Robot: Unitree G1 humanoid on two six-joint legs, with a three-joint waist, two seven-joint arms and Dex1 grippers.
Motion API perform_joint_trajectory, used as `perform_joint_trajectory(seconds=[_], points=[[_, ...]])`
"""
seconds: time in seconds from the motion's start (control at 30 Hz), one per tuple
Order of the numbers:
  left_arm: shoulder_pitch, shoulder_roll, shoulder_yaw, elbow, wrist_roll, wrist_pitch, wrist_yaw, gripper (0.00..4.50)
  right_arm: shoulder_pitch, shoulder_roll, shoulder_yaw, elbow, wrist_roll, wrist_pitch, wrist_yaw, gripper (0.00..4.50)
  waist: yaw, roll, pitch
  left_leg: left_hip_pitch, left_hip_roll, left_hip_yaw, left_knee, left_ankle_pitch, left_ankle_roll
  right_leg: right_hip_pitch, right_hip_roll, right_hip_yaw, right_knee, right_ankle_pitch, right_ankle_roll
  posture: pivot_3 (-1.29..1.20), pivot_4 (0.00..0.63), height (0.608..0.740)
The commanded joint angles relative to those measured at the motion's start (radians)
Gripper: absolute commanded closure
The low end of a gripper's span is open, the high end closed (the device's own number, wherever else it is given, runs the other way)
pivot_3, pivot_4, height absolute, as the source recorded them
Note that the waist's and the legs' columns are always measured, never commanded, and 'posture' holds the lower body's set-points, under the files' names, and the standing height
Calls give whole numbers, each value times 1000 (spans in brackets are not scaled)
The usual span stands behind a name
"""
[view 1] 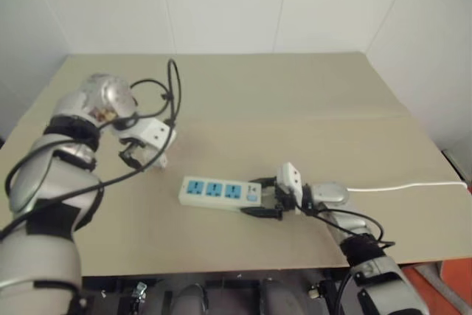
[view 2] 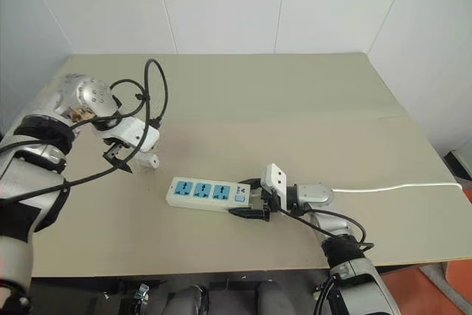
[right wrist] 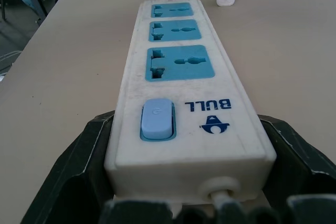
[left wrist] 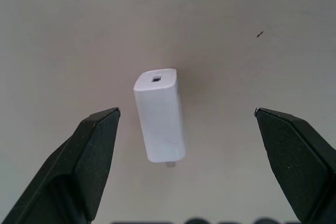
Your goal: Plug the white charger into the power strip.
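Note:
The open fingers of my left gripper line up across the white charger's narrow body (left wrist: 159, 118), so I should keep moving in until they are on either side of its long sides (left wrist: 179, 119), then close them.
The white charger (left wrist: 159, 116) lies on its side on the tan table, its port end showing. My left gripper (left wrist: 187, 112) hangs above it, pointing down and open, one black finger on each side and both apart from it. In the head views the charger (view 2: 150, 160) sits just beside that gripper (view 2: 118, 156). The power strip (view 1: 220, 191), a white bar with three blue sockets, lies mid-table. My right gripper (view 1: 265, 201) is shut on its switch end, its fingers (right wrist: 84, 156) against both sides. All three sockets are bare.
The strip's thin white cable (view 1: 405, 186) runs off to the table's right edge. The tan table (view 1: 295, 108) stretches back to a white wall. Black cables (view 1: 171, 90) loop over my left wrist.

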Motion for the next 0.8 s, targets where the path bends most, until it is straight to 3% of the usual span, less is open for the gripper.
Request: perform_joint_trajectory(seconds=[0.03,0.2,0.8], points=[[-33,-17,-22,23,74,-13,67,0,8,-4,-9,-35,15,16,-12,1049,0,0,0,0,0,0,0,0,0,0,0,0,0,0,0,0,150,740],[-33,-65,-46,56,153,0,180,0,19,0,-11,-59,21,34,-30,1049,1,0,0,0,0,-1,1,0,0,0,0,0,1,0,0,0,150,740],[-42,-148,-35,142,201,113,209,0,70,-3,-6,-122,22,59,-68,1049,3,0,0,-6,-1,-1,5,0,0,-7,0,0,7,0,0,0,150,740]])
